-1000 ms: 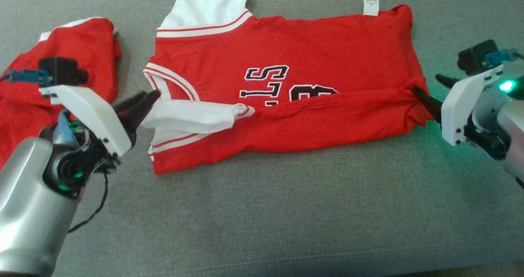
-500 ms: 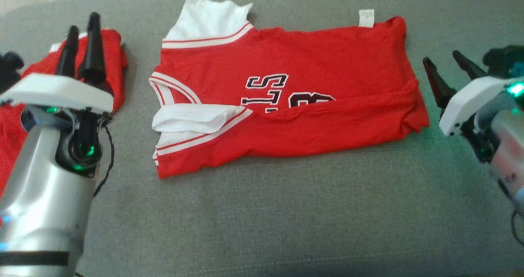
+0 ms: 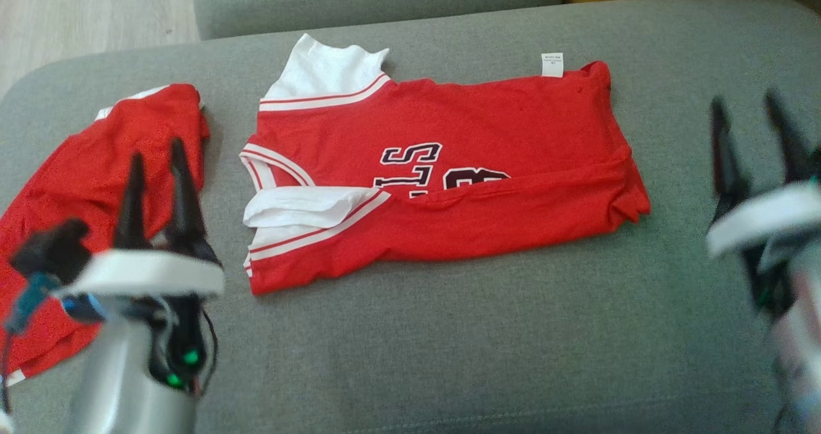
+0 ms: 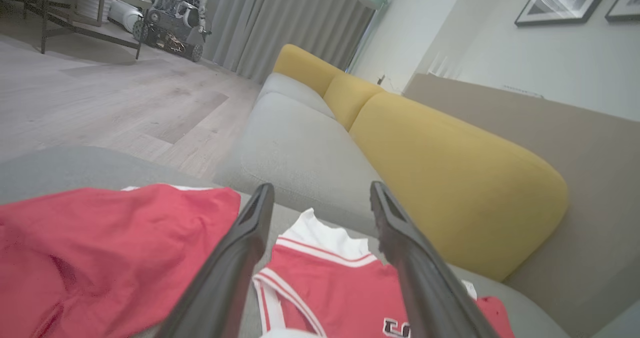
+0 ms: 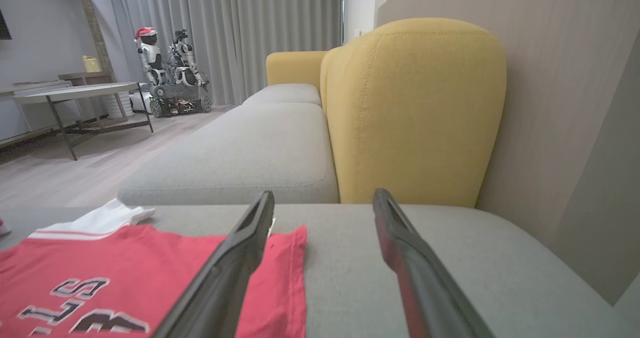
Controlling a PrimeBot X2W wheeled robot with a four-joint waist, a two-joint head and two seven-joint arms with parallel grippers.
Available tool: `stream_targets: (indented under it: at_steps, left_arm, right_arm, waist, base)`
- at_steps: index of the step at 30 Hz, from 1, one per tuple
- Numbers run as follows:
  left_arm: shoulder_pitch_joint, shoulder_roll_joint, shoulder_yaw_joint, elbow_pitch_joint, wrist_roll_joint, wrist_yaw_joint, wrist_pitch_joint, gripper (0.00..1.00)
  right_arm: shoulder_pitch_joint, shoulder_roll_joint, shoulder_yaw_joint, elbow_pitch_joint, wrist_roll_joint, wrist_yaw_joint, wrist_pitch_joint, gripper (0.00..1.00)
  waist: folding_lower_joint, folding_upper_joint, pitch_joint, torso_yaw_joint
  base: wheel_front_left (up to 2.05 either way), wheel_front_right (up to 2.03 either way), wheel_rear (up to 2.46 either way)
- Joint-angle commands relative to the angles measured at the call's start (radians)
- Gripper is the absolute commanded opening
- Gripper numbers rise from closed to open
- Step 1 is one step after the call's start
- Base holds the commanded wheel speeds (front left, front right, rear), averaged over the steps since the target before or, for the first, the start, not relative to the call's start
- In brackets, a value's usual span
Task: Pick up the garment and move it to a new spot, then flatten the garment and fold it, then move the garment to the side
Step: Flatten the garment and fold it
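My gripper will pull the garment's near corners toward me, and the far white sleeve should follow along and the fold should stay closed, because the garment's folded edge lies flat.
The garment is a red jersey with white sleeves and black lettering, lying flat on the grey cushion with its near long edge folded up over the lettering. It also appears in the left wrist view and right wrist view. My left gripper hovers open at the lower left, to the left of the jersey, holding nothing. My right gripper, blurred, stands open beyond the jersey's right end, also holding nothing. Both wrist views show the fingers spread with only air between them.
A second red garment lies crumpled at the cushion's left end, under my left gripper. Yellow backrests rise behind the sofa, with another grey seat beyond. Wooden floor, a table and small robots stand farther off.
Both grippers let go of the jersey's folded edge, opened and rose. The folded edge stays lying on the jersey. The camera tilted, shifting the whole view.
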Motion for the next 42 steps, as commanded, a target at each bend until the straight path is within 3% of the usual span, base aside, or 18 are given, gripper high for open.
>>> stream_targets:
  at_steps: [1, 2, 7, 12, 22, 29, 35, 38, 39, 40, 41, 42]
  left_arm:
    - [0.014, -0.011, 0.052, -0.039, 0.059, -0.018, -0.005, 1.0]
    - [0.014, -0.011, 0.052, -0.039, 0.059, -0.018, -0.005, 1.0]
    - [0.096, -0.064, 0.043, -0.013, 0.194, -0.047, -0.005, 1.0]
    - [0.123, -0.078, 0.025, 0.065, 0.245, -0.031, -0.005, 1.0]
    - [0.055, -0.083, -0.014, 0.259, 0.269, 0.015, 0.009, 1.0]
    - [-0.01, -0.064, -0.026, 0.409, 0.324, 0.11, 0.048, 1.0]
    - [-0.052, -0.04, -0.053, 0.504, 0.37, 0.165, 0.093, 1.0]
    - [-0.069, -0.033, -0.076, 0.541, 0.388, 0.165, 0.121, 1.0]
    - [-0.073, -0.034, -0.082, 0.548, 0.388, 0.159, 0.126, 0.89]
    - [-0.077, -0.035, -0.084, 0.551, 0.384, 0.15, 0.127, 0.3]
    - [-0.082, -0.037, -0.087, 0.553, 0.38, 0.14, 0.128, 0.0]
    - [-0.086, -0.038, -0.09, 0.553, 0.376, 0.13, 0.126, 0.0]
  right_arm:
    - [0.127, 0.07, -0.097, -0.133, -0.12, 0.002, -0.011, 1.0]
    - [0.127, 0.07, -0.097, -0.133, -0.12, 0.002, -0.011, 1.0]
    - [0.351, 0.246, -0.246, -0.373, -0.338, 0.002, -0.011, 1.0]
    - [0.421, 0.309, -0.257, -0.434, -0.393, 0.002, -0.011, 1.0]
    - [0.43, 0.323, -0.256, -0.451, -0.404, 0.002, -0.011, 1.0]
    - [0.426, 0.322, -0.239, -0.443, -0.394, 0.002, -0.011, 1.0]
    - [0.423, 0.323, -0.234, -0.45, -0.392, 0.002, -0.011, 1.0]
    - [0.419, 0.322, -0.237, -0.451, -0.391, 0.002, -0.011, 1.0]
    - [0.416, 0.322, -0.239, -0.449, -0.392, 0.002, -0.011, 1.0]
    - [0.413, 0.322, -0.242, -0.446, -0.391, 0.002, -0.011, 1.0]
    - [0.408, 0.325, -0.248, -0.442, -0.386, 0.002, -0.011, 1.0]
    - [0.403, 0.327, -0.254, -0.434, -0.382, 0.002, -0.009, 1.0]
  waist:
    - [0.0, 0.0, -0.009, 0.004]
    - [0.0, 0.0, -0.009, 0.004]
    - [0.0, 0.0, -0.021, 0.005]
    - [0.0, 0.0, -0.02, -0.009]
    - [0.0, 0.0, -0.003, -0.05]
    - [0.0, 0.0, 0.003, -0.075]
    - [0.0, 0.0, 0.01, -0.092]
    - [0.0, 0.0, 0.015, -0.095]
    - [0.0, 0.0, 0.016, -0.095]
    - [0.0, 0.0, 0.018, -0.094]
    - [0.0, 0.0, 0.021, -0.092]
    - [0.0, 0.0, 0.023, -0.089]
  base:
    - [0.0, 0.0, 0.0]
    - [0.0, 0.0, 0.0]
    - [0.0, 0.0, 0.0]
    - [0.0, 0.0, 0.0]
    - [0.0, 0.0, 0.0]
    - [0.0, 0.0, 0.0]
    - [0.0, 0.0, 0.0]
    - [0.0, 0.0, 0.0]
    - [0.0, 0.0, 0.0]
    - [0.0, 0.0, 0.0]
    - [0.0, 0.0, 0.0]
    - [0.0, 0.0, 0.0]
